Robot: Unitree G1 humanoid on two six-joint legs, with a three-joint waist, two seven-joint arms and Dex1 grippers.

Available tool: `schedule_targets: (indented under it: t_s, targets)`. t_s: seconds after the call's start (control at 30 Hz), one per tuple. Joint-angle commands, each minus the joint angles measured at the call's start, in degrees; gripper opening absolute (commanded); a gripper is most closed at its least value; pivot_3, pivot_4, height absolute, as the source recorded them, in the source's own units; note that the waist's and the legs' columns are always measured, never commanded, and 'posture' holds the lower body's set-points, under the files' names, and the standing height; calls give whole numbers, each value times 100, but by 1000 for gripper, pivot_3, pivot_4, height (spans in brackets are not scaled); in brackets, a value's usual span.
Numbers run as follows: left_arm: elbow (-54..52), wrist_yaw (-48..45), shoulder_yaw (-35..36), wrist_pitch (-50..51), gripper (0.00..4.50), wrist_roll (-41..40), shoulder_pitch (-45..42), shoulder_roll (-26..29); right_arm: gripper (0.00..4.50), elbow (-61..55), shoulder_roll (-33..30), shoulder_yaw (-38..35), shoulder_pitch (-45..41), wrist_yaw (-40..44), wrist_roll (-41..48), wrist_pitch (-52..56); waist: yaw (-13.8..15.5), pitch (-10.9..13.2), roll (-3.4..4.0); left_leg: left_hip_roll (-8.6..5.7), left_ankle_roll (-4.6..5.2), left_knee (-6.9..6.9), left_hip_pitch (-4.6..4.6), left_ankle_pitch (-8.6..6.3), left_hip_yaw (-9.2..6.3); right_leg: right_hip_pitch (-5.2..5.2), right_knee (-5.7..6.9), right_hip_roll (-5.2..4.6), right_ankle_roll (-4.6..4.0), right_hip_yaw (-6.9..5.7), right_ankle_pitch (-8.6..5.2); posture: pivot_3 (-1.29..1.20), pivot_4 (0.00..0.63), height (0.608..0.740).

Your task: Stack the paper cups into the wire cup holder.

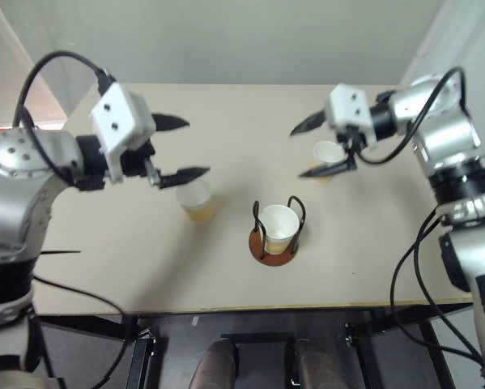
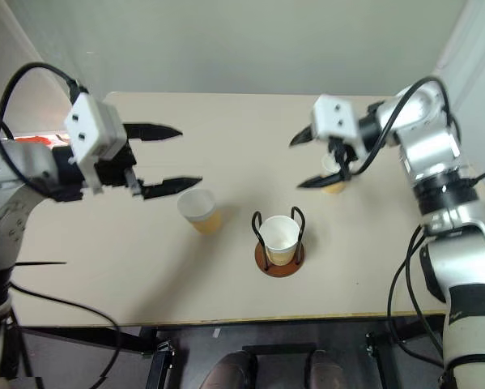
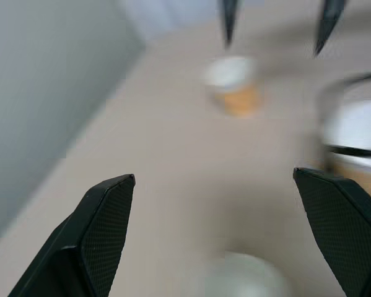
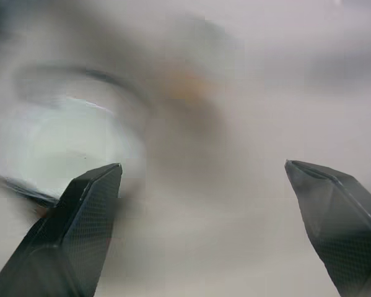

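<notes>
My right gripper will lower the paper cup (image 1: 329, 153) that is by it, and the paper cup will sink nearly to its rim because the holder's cup shows an empty opening (image 1: 279, 220).
One paper cup (image 1: 279, 225) stands inside the wire cup holder (image 1: 295, 212), whose reddish-brown base sits at the table's middle front. A second paper cup (image 1: 196, 200) stands on the table left of the holder, just below and ahead of my left gripper (image 1: 195, 147), which hovers open and empty. A third paper cup (image 1: 327, 153) stands right of centre, partly behind my right gripper (image 1: 299, 152), also open and empty above the table. In the left wrist view the near cup (image 3: 241, 275) lies below the open fingers (image 3: 104, 216), with the holder's cup (image 3: 358, 133) and the far cup (image 3: 233, 83) beyond.
The beige table (image 1: 226, 105) ends at a front edge near the bottom of the head views and meets a pale wall at the back. Black cables hang from both arms at the table's sides.
</notes>
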Motion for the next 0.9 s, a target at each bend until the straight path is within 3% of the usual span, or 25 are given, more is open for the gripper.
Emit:
schedule_targets:
  t_s: [0.03,0.1,0.17,0.33,0.47,0.8,0.9]
  targets:
    - [-60,44,-88,-84,4500,146,-133,-149,4485,1396,147,42,-325,-729,-732,-544,-2,2,-3,-3,1,0,-1,-3,0,-1,-1,0,1,1,0,0,150,740]
    - [-116,29,-87,-76,4500,163,-101,-191,4485,1812,253,57,-402,-886,-991,-702,-12,5,-2,-1,-7,-1,-4,-11,1,-10,0,1,11,0,6,0,150,740]
    - [-218,16,-52,-48,4500,151,-23,-190,4485,2130,402,44,-430,-1085,-1214,-758,-21,11,7,10,-19,-9,-8,-18,10,-25,1,5,76,-4,41,0,150,740]
    - [-514,52,126,122,4500,84,182,-110,4485,2561,768,165,-321,-1876,-1857,-724,-31,11,8,34,-38,-37,-7,-27,22,-40,-3,18,86,-12,42,0,150,740]
    - [-740,20,330,257,4500,57,429,53,3611,2697,941,110,-187,-1999,-2072,-651,-28,11,8,38,-40,-40,-9,-29,22,-43,-5,19,86,-16,42,0,150,740]
    - [-1065,-41,470,401,4500,-16,638,238,102,2749,973,38,-104,-2379,-2382,-715,-3,12,8,38,-34,-16,-16,-29,25,-41,3,17,82,-15,40,0,150,740]
    - [-996,-106,472,347,4500,-2,573,278,40,2634,821,63,-301,-2216,-2471,-1010,-5,12,9,38,-37,-13,-16,-26,24,-41,6,17,82,-15,41,0,150,740]
